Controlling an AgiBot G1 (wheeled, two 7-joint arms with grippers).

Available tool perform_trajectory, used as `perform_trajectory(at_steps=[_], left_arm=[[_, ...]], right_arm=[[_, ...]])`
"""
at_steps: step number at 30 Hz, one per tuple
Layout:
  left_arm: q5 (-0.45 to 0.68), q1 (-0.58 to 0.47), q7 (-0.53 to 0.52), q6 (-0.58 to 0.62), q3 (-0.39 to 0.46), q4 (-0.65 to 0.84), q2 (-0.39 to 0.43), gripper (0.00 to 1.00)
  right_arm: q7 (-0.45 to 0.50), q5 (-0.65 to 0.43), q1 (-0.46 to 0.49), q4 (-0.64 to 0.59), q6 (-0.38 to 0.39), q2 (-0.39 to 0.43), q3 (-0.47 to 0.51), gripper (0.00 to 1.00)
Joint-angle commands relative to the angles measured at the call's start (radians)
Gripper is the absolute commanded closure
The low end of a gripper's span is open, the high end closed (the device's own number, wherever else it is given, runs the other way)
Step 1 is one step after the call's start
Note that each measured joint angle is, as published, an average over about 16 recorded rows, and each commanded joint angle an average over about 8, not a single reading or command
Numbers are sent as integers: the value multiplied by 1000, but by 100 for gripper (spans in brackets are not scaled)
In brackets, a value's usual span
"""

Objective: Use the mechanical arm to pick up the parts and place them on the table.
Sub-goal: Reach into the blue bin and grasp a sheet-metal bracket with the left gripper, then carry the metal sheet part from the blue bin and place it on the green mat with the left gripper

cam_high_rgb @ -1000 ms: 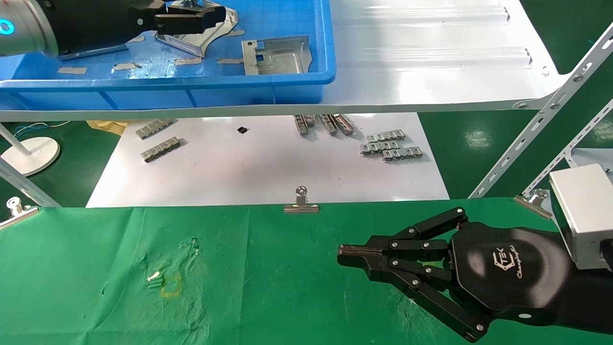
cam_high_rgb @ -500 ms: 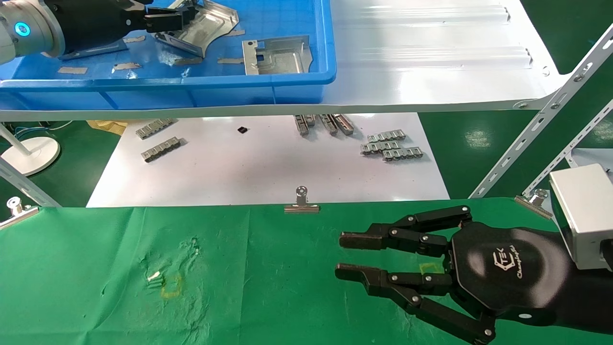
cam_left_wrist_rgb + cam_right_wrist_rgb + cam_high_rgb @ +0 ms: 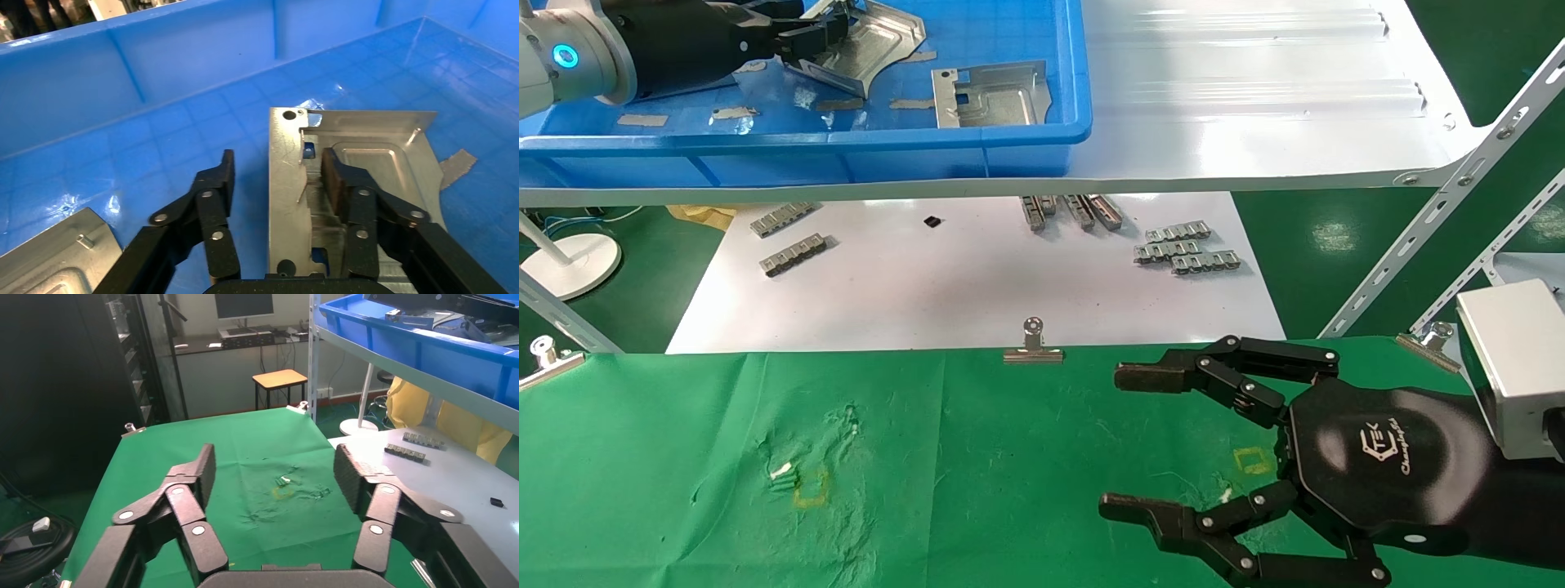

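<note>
Grey strips [image 3: 920, 57] are lying flat along the bottom of the bin, so the silvery bracket [image 3: 887, 45] will come loose and show more strips when the robot lifts it.
My left gripper [image 3: 815, 34] is inside the blue bin [image 3: 1042, 139] on the white shelf. It is open [image 3: 278, 168] and straddles the bent-up side wall of a silvery bracket [image 3: 367, 141]: one finger is over the bracket's inside, the other over the bin floor. That bracket [image 3: 878, 41] lies tilted. A second bracket [image 3: 993, 94] lies to its right. A third [image 3: 55, 257] shows beside the gripper, partly hidden under the arm in the head view. My right gripper [image 3: 1111, 441] hovers wide open and empty over the green table [image 3: 928, 457] and also shows in the right wrist view [image 3: 275, 471].
The glossy white shelf [image 3: 1254, 90] overhangs a white board [image 3: 968, 286] carrying small grey ridged strips [image 3: 1185, 249]. Binder clips [image 3: 1032, 347] pin the cloth's far edge. Slanted perforated shelf braces [image 3: 1442, 204] stand at the right. Yellow square marks [image 3: 811, 488] sit on the cloth.
My right gripper has gone from shut to wide open above the cloth. My left gripper has shifted left over the tilted bracket in the bin.
</note>
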Motion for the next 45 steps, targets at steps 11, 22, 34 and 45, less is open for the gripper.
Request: perform_trajectory(at_steps=[11, 22, 34, 45], left_arm=[[-5, 2, 11, -3, -4, -2, -4, 100], [-57, -17, 54, 127, -39, -49, -54, 100], [-172, 47, 194, 642, -105, -120, -207, 100], [-335, 256, 298, 800, -106, -376, -354, 100]], right_arm=[[0, 0, 0, 0, 0, 0, 0, 0], [0, 0, 0, 0, 0, 0, 0, 0], [0, 0, 0, 0, 0, 0, -1, 0], [0, 1, 0, 0, 0, 0, -1, 0]])
